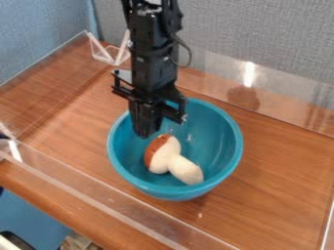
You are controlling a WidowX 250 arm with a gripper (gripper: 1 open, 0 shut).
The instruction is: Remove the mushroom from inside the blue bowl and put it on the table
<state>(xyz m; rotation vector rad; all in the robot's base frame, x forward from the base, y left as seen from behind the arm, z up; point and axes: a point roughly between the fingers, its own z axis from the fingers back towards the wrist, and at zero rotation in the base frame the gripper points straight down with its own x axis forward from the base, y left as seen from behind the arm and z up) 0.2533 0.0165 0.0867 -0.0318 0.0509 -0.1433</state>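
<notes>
The mushroom's orange-brown cap has my gripper's closed fingers behind it, so next I open the fingers and straddle the cap (162, 152) before I lift the mushroom out.
The blue bowl (209, 122) sits on the brown wood-grain table (78, 112), a little right of the middle. Inside it the mushroom (171, 159) lies on its side, orange-brown cap to the upper left and cream stem pointing to the lower right. My black gripper (146, 128) hangs straight down over the bowl's back-left part, just above and left of the cap. Its fingers are pressed together with nothing between them, and they stand apart from the mushroom.
Low clear acrylic walls (268, 78) edge the table on all sides. A white tag (11, 148) sticks to the front-left wall. Bare wood lies left of the bowl and behind it to the right.
</notes>
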